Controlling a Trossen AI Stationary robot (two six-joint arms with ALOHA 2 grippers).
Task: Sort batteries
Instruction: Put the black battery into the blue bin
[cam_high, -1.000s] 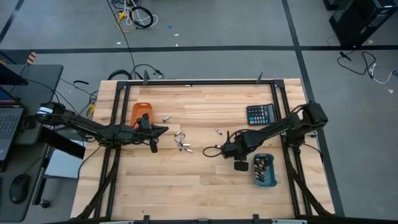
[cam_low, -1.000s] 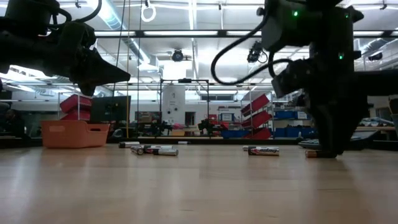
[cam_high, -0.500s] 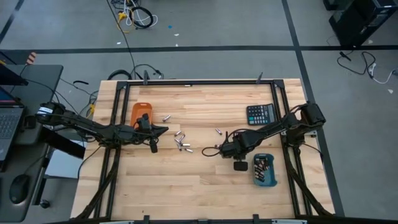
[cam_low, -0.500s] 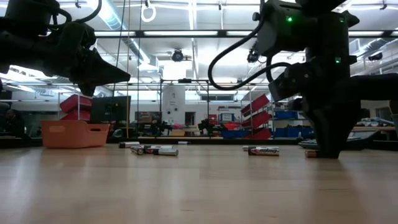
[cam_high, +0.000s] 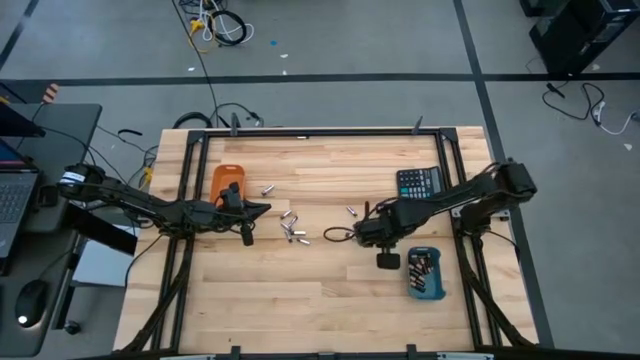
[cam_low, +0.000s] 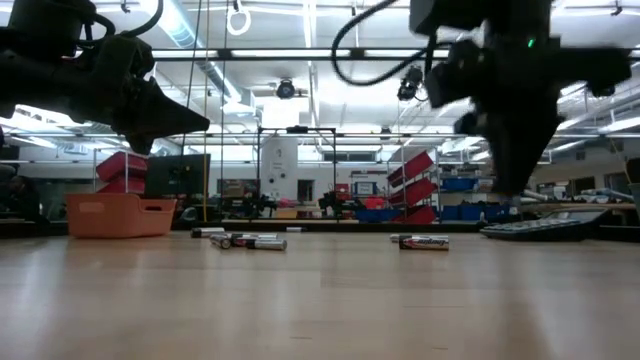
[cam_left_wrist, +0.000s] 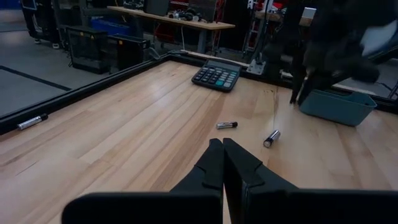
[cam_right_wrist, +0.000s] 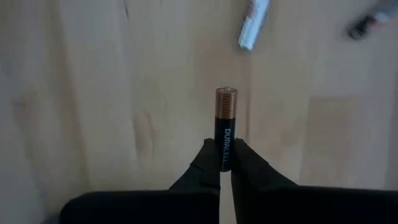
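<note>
The copper-ended battery in my right gripper is the same kind as those in the blue tray. I go on carrying it until it is over that tray, then let it go.
Loose batteries lie on their sides on the wooden table, between the orange tray and the blue tray; they also show in the low view as batteries. One black battery with a copper end is in my right gripper, which is shut on it above the table's middle, where the high view shows my right gripper. My left gripper is shut and empty; the high view places my left gripper just right of the orange tray. My right gripper pinches the battery's black body between its two fingertips. The fingers come from above, pointing down, and the battery lies level across them. Its copper end sticks out sideways from the tips, and the battery is lifted clear of the table.
A black calculator lies at the far right. The blue tray holds several batteries. More loose cells lie on the wood below my right gripper. A black frame rail runs round the table.
My right gripper has shut on a battery that lay on the table and has risen with it, so the battery now hangs clear of the wood. The gripper has also drifted slightly toward the far edge.
</note>
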